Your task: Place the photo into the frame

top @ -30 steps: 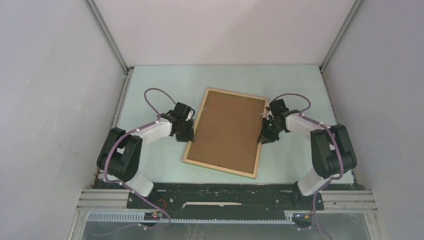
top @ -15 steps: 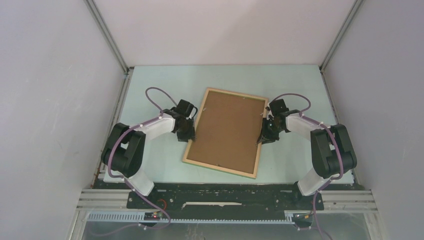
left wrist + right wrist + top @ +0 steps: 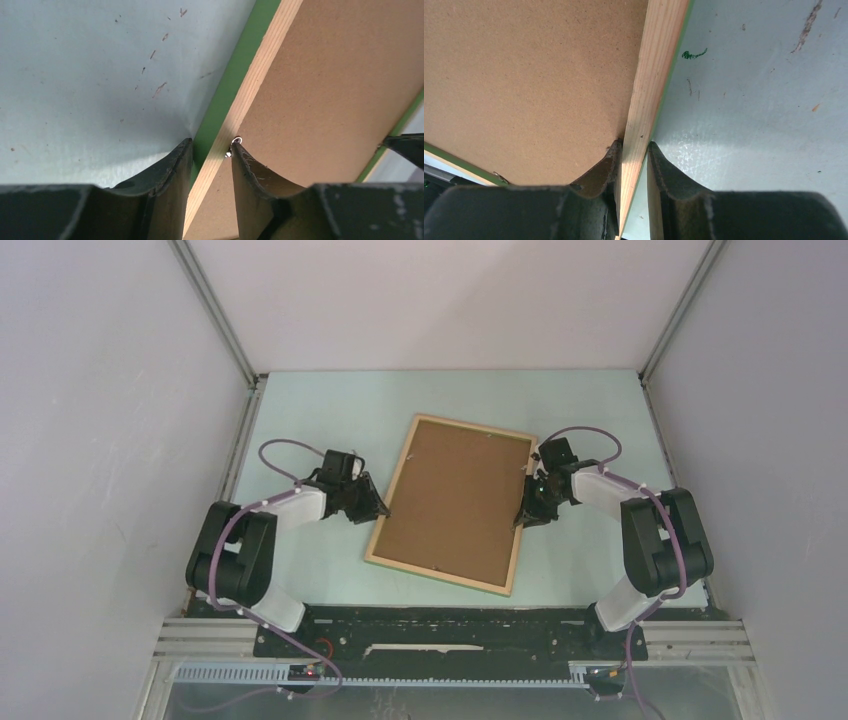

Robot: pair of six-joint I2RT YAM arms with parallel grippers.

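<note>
The metal tab lies at a slant along the frame's rail. Next, my left gripper opens, puts a finger against the metal tab's loose end and turns it squarer.
The frame lies pale wood side up on the table, with a plain brown board filling its opening. The photo is hidden. My left gripper is at the left rail. In the left wrist view its jaws are shut across that rail, one fingertip on the green outer edge, the other by a small metal tab at the board. My right gripper is shut on the right rail, its jaws pinching the wood beside the board.
The mint-green table is boxed in by grey walls on the left, back and right. Both arm bases stand on the black rail at the near edge. Another metal tab shows at the frame's far rail.
My left arm has swung outward to the left and its wrist has tilted, while its fingers stay at the left rail. The frame and right arm have not moved.
</note>
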